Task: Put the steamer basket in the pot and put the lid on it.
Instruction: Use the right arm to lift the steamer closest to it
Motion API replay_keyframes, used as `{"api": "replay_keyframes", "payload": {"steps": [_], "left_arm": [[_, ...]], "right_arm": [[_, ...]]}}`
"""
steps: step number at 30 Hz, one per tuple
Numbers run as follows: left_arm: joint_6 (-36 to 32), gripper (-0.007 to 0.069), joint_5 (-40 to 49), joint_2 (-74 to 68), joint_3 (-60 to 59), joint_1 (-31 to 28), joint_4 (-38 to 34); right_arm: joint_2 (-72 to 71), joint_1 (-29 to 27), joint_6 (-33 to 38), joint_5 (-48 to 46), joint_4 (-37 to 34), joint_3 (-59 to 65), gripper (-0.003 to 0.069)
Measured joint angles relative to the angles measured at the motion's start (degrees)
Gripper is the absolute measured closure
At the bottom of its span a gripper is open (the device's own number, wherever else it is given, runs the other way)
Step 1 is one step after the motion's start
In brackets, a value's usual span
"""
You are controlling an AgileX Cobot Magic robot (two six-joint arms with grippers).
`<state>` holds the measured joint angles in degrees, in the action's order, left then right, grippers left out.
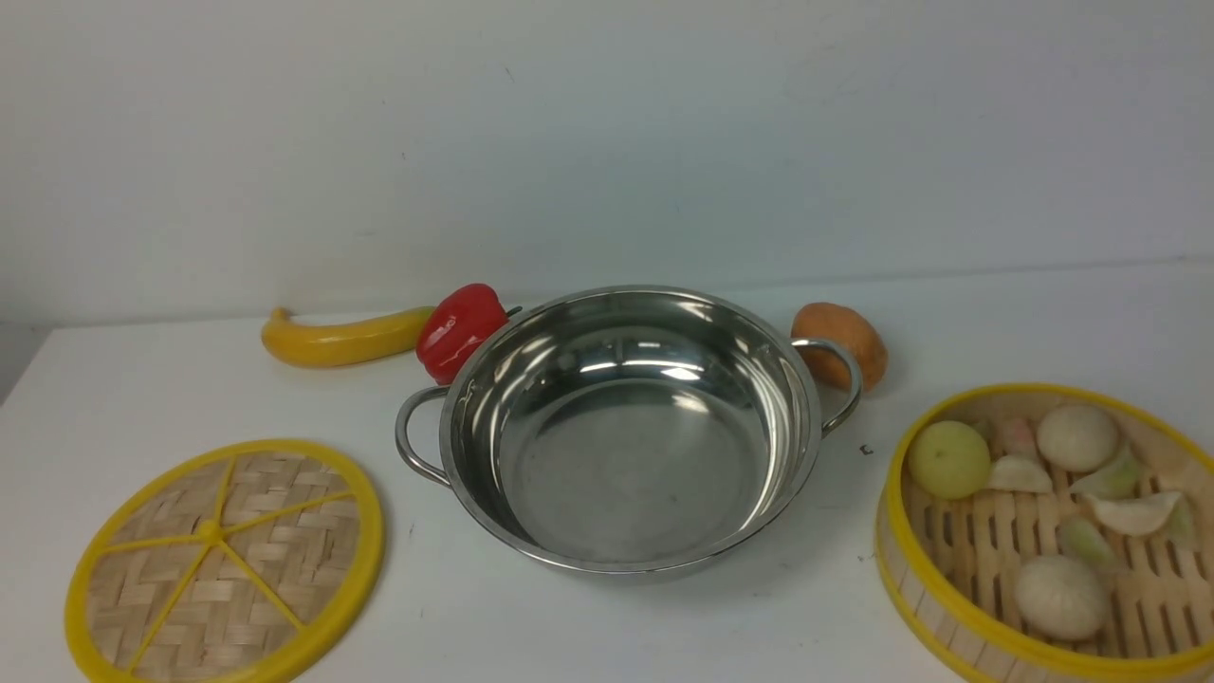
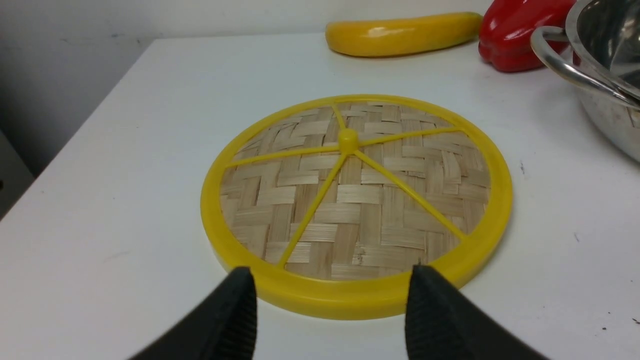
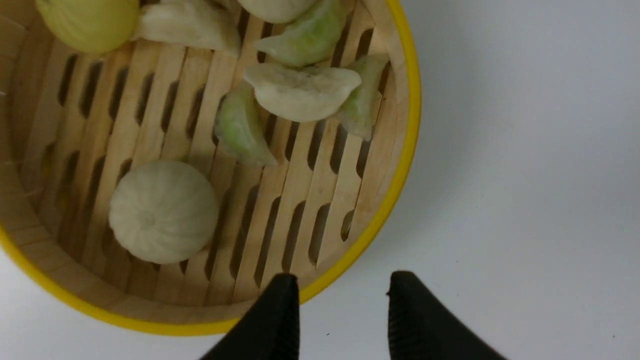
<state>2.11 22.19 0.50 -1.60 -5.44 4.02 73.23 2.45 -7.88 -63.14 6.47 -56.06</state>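
Observation:
The near round bun [image 1: 1062,597] is by itself on open slats [image 1: 987,540]. It will roll toward the yellow bun when I carry the steamer basket.
The shiny steel pot [image 1: 626,474] stands empty mid-table, its looped handles to either side. The lid [image 1: 225,562], a woven disc with a yellow rim and spokes, lies flat at the front left. The steamer basket [image 1: 1039,389] sits at the front right with buns and dumplings on its slatted floor. Neither gripper shows in the front view. In the left wrist view my left gripper [image 2: 334,280] is open, its fingertips at the lid's [image 2: 357,200] near rim. My right gripper [image 3: 345,285] is open: one fingertip overlaps the steamer basket's [image 3: 406,155] rim, the other is over bare table.
Behind the pot lie a yellow banana [image 1: 346,339], a red pepper [image 1: 460,330] touching the pot's far left side, and a brown round vegetable [image 1: 844,343] by the right handle. A wall closes the back. The table's left edge [image 2: 75,145] runs near the lid.

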Motion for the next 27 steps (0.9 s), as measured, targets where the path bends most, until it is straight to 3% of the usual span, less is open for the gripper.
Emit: {"api": "replay_keyframes", "payload": {"steps": [5,10,27], "left_arm": [[0.0,0.0246,0.0,0.0,0.0,0.0,0.0],[0.0,0.0246,0.0,0.0,0.0,0.0,0.0],[0.0,0.0246,0.0,0.0,0.0,0.0,0.0]], "right_arm": [[3.32,-4.71,0.69,2.33,-0.06,-0.04,0.0419],[7.3,-9.55,5.72,3.79,-1.99,-0.29,0.0419],[19.81,-9.68,8.38,9.62,-5.2,-0.34,0.0419]]}}
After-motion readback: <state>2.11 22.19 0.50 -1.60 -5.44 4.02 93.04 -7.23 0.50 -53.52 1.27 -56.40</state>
